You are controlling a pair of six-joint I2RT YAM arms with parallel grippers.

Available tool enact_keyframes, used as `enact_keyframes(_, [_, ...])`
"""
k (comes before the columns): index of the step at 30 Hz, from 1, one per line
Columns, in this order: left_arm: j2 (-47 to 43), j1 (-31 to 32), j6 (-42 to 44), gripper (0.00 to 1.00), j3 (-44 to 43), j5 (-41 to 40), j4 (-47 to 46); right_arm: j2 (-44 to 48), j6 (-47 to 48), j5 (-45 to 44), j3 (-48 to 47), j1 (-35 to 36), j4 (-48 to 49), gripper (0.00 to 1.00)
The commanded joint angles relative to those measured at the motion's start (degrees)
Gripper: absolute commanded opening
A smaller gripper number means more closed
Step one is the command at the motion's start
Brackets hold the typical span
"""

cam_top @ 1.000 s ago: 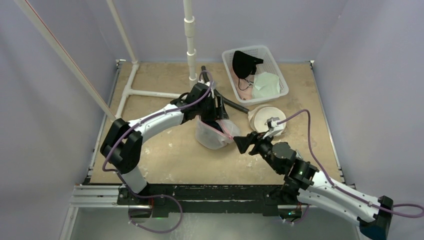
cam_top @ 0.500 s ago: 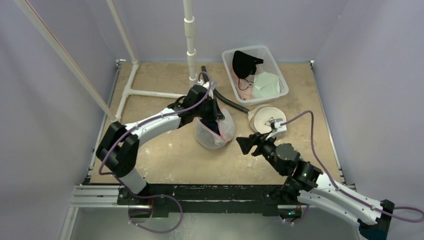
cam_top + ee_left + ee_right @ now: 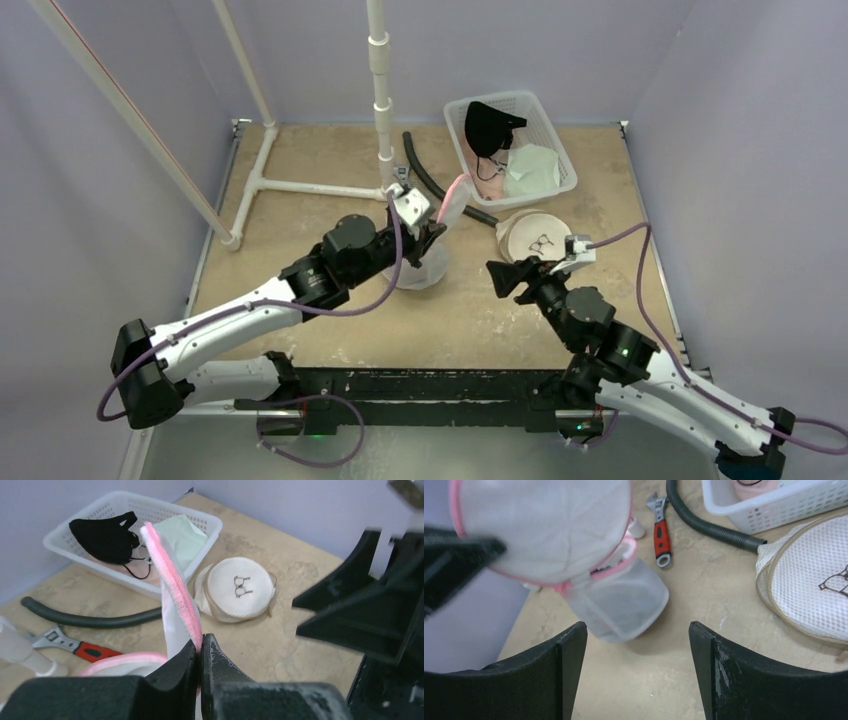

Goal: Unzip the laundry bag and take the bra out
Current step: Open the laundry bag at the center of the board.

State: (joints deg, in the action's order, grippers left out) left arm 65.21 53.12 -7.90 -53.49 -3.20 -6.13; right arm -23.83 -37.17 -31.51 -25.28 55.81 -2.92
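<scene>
My left gripper should first fold the laundry bag's raised flap (image 3: 456,200) out of the way, because it stands over the laundry bag's opening. My right gripper should then take the bag's pink rim (image 3: 628,555).
The laundry bag (image 3: 424,266) is a translucent white pouch with pink trim, standing mid-table. Its round pink-edged flap (image 3: 455,196) is raised upright. My left gripper (image 3: 432,233) is shut on the pink zipper edge (image 3: 175,580); in the left wrist view the trim is pinched between the closed tips (image 3: 201,643). To the bag's right my right gripper (image 3: 498,277) hangs open with nothing between its fingers (image 3: 637,630), and the bag (image 3: 624,605) lies just beyond them. The bra is hidden; the inside of the bag does not show.
A white basket (image 3: 560,185) at the back right holds a black garment (image 3: 488,125) and pale green cloth. A second round white mesh bag (image 3: 535,238) lies in front of it. A black hose (image 3: 709,525), a red-handled wrench (image 3: 660,535) and white pipe framing (image 3: 380,90) sit behind.
My left gripper has shut on the bag's pink edge, swung round and pulled the flap up. The bag has shifted slightly. My right gripper has drifted a little to the right, still open.
</scene>
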Motion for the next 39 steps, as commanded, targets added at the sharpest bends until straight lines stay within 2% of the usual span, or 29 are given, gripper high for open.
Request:
enact_keyframes(1, [-3.7, 6.5, 22.5, 0.04, 6.1, -7.1, -4.6, 2.4, -3.8, -7.1, -5.1, -0.2, -3.1, 0.78])
enact_keyframes(7, [-4.0, 17.8, 39.9, 0.11, 12.9, -18.1, -7.6, 3.7, -2.9, -7.8, -7.3, -0.3, -4.2, 0.79])
enact_keyframes(12, [-3.8, 27.6, 49.2, 0.18, 20.3, -27.2, -16.9, 3.6, -2.7, -7.7, -6.5, -0.2, -4.6, 0.79])
enact_keyframes(15, [-5.3, 32.3, 52.2, 0.34, 23.5, -30.9, -20.1, 3.3, -2.3, -7.3, -5.5, -0.2, -3.7, 0.79])
enact_keyframes(18, [-7.8, 36.9, 54.1, 0.62, 26.1, -33.8, -22.0, 1.8, -1.6, -6.4, -4.8, -0.2, -2.3, 0.79])
enact_keyframes(20, [-9.1, 39.7, 54.3, 0.72, 26.9, -35.5, -21.8, 0.4, -1.3, -5.8, -4.6, -0.2, -1.4, 0.79])
enact_keyframes(21, [-9.6, 41.0, 53.6, 0.73, 26.7, -37.1, -20.7, -0.3, -0.8, -5.0, -4.5, -0.2, -0.7, 0.79])
enact_keyframes(24, [-12.0, 42.3, 48.2, 0.73, 25.6, -40.7, -17.3, -3.1, 0.9, -2.3, -4.6, -0.2, 1.2, 0.79])
enact_keyframes(28, [-15.5, 42.0, 37.5, 0.72, 26.4, -48.4, -21.4, -7.5, 1.8, 1.7, -4.5, -0.2, 4.3, 0.78])
enact_keyframes(30, [-15.7, 40.1, 27.8, 0.72, 25.4, -51.3, -20.2, -9.6, 2.5, 4.1, -3.9, -0.2, 6.7, 0.77])
enact_keyframes(32, [-14.8, 35.6, 13.5, 0.7, 22.3, -50.7, -12.4, -12.4, 3.1, 7.3, -3.5, -0.3, 9.1, 0.76])
enact_keyframes(33, [-14.2, 32.0, 4.5, 0.67, 20.7, -49.8, -7.9, -14.3, 3.3, 8.8, -3.7, -0.4, 10.1, 0.75])
enact_keyframes(35, [-13.1, 22.4, -13.9, 0.62, 17.8, -41.9, 1.2, -19.5, 3.6, 13.3, -4.1, -1.2, 12.1, 0.71])
enact_keyframes(37, [-12.5, 13.4, -23.5, 0.61, 18.0, -31.0, 3.9, -23.9, 3.7, 17.8, -4.4, -2.6, 14.8, 0.67])
enact_keyframes(39, [-11.7, 8.1, -30.1, 0.6, 18.6, -25.4, 4.8, -28.0, 3.4, 20.2, -5.0, -3.4, 17.2, 0.64])
